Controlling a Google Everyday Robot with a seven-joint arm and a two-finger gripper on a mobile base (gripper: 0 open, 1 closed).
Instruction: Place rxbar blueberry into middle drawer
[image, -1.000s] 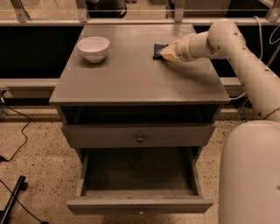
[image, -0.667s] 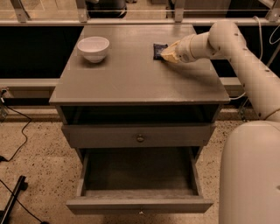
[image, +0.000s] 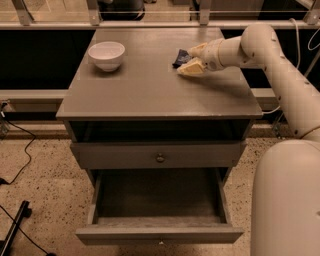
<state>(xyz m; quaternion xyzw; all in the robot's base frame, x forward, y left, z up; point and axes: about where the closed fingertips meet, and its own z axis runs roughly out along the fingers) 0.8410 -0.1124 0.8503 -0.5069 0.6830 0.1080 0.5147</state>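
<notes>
Most of the rxbar blueberry (image: 181, 58) lies past my gripper's fingers, which are at its edge. My gripper should hold the bar (image: 185, 56) by that edge and lift it off the table next.
The rxbar blueberry (image: 179, 57), a small dark navy bar, lies on the cabinet top at the back right. My gripper (image: 188, 59) reaches in from the right, low over the top, with its cream tips right at the bar's right side and touching or nearly touching it. The middle drawer (image: 159, 234) is pulled open at the bottom of the cabinet, and its plain grey inside (image: 157, 195) holds nothing. The bar's right part is hidden behind the gripper.
A white bowl (image: 106, 54) stands on the cabinet top (image: 150, 90) at the back left. The upper drawer with the round knob (image: 160, 158) is shut. My arm's white body (image: 287, 195) fills the right side. Cables (image: 15, 150) lie on the floor at left.
The gripper has opened wider but stays at the bar on the back right of the top, and the bar has shifted only slightly left, if at all.
</notes>
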